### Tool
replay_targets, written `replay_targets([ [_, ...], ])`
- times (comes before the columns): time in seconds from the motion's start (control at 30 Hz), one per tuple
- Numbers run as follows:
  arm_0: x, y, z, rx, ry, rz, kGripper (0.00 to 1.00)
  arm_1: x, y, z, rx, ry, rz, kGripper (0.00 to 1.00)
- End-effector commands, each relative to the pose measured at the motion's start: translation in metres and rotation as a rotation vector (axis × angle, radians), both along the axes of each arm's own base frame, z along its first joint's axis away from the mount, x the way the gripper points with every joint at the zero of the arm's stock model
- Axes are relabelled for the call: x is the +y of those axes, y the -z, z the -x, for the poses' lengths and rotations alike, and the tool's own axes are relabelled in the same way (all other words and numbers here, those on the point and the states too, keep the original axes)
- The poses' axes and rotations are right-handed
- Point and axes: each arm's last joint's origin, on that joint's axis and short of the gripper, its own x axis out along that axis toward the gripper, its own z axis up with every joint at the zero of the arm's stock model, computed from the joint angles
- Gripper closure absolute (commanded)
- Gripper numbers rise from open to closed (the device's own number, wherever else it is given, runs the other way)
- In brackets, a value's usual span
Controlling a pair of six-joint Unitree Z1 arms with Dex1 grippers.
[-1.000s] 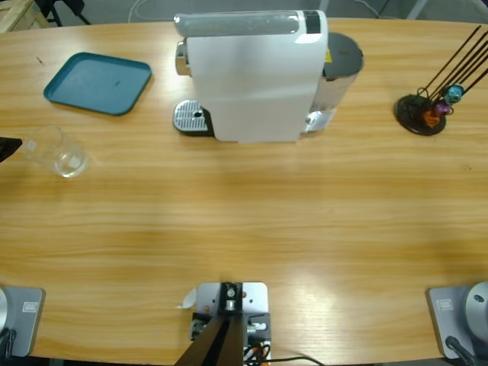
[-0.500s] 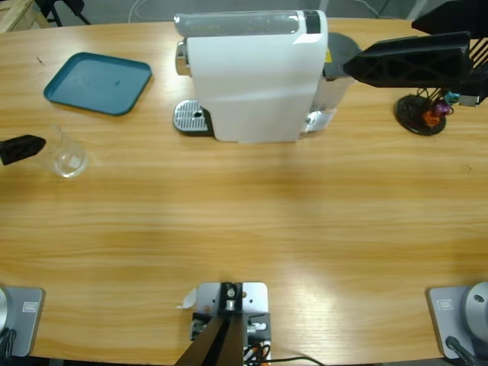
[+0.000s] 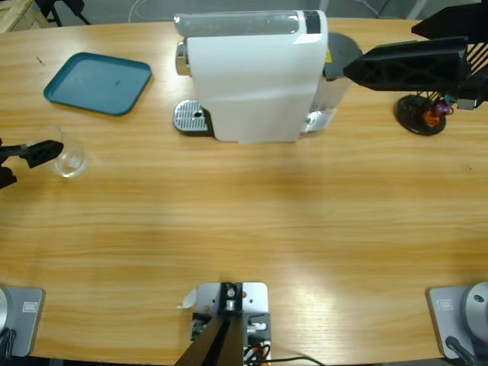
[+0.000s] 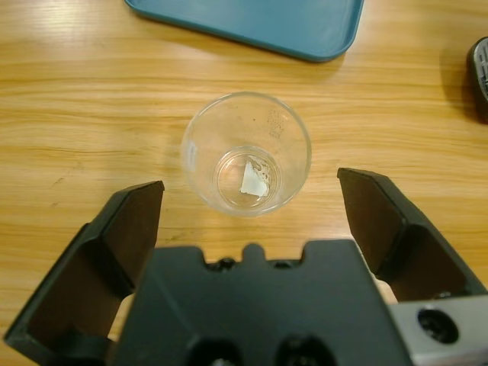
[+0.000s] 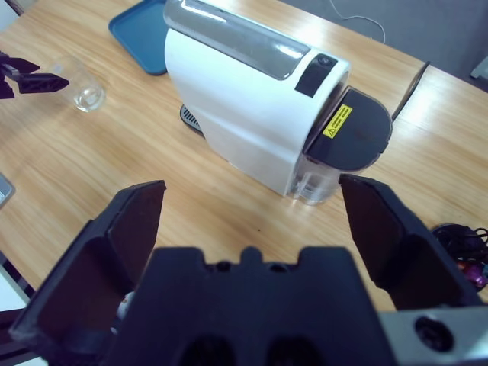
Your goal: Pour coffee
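The white patch (image 4: 254,180) lies flat with torn edges (image 4: 264,171) inside the glass's base ring, so I expect it to stay stuck there as I carry the glass.
A small clear glass tumbler (image 3: 67,156) (image 4: 245,155) stands upright on the wooden table at the far left. It looks empty; the coffee is out of view. My left gripper (image 3: 34,164) (image 4: 250,181) is open, low at the table's left edge. Its jaws reach toward the glass from either side without touching it. My right gripper (image 3: 381,49) (image 5: 252,187) hangs open and empty high over the table's back right. It faces the white coffee machine (image 3: 255,76) (image 5: 244,114). The right wrist view also shows the glass (image 5: 85,95) far off.
The machine's round metal drip tray (image 3: 191,118) juts out on its left side. A teal tray (image 3: 97,82) (image 4: 252,23) lies behind the glass. A black capsule stand (image 3: 421,114) with coloured capsules sits at the back right.
The left gripper has come in from the left edge and spread its jaws toward the glass. The right gripper entered at the upper right half a second ago and has barely shifted since.
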Motion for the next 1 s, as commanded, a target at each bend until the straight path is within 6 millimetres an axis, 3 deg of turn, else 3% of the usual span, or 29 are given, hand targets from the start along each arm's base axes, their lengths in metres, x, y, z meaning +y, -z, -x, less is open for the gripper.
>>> replay_targets([
  [0.03, -0.004, 0.022, -0.015, 0.041, -0.042, -0.094, 0.053, 0.007, 0.015, -0.005, 0.041, 0.019, 0.055, 0.000],
  [0.3, -0.006, 0.030, -0.030, 0.056, -0.089, -0.111, 0.081, 0.016, 0.018, -0.010, 0.051, 0.018, 0.063, 0.000],
  [0.4, -0.010, 0.036, -0.034, 0.079, -0.085, -0.127, 0.181, 0.019, 0.019, -0.012, 0.051, 0.023, 0.052, 0.000],
  [0.5, -0.012, 0.039, -0.036, 0.087, -0.081, -0.130, 0.358, 0.023, 0.020, -0.014, 0.050, 0.026, 0.044, 0.000],
  [0.57, -0.011, 0.039, -0.035, 0.083, -0.080, -0.128, 0.315, 0.023, 0.019, -0.014, 0.046, 0.026, 0.038, 0.000],
  [0.63, -0.010, 0.038, -0.034, 0.075, -0.071, -0.129, 0.201, 0.022, 0.019, -0.014, 0.041, 0.027, 0.027, 0.000],
  [0.67, -0.009, 0.037, -0.033, 0.071, -0.069, -0.124, 0.208, 0.021, 0.019, -0.014, 0.042, 0.029, 0.026, 0.000],
  [0.7, -0.009, 0.037, -0.032, 0.069, -0.065, -0.118, 0.242, 0.021, 0.020, -0.013, 0.043, 0.031, 0.025, 0.000],
  [0.77, -0.008, 0.038, -0.031, 0.082, -0.053, -0.106, 0.543, 0.021, 0.020, -0.013, 0.045, 0.032, 0.024, 0.000],
  [0.87, -0.005, 0.037, -0.026, 0.078, -0.046, -0.087, 0.610, 0.020, 0.019, -0.013, 0.043, 0.034, 0.020, 0.000],
  [1.0, -0.001, 0.034, -0.021, 0.065, -0.043, -0.071, 0.992, 0.020, 0.019, -0.013, 0.043, 0.035, 0.018, 0.000],
])
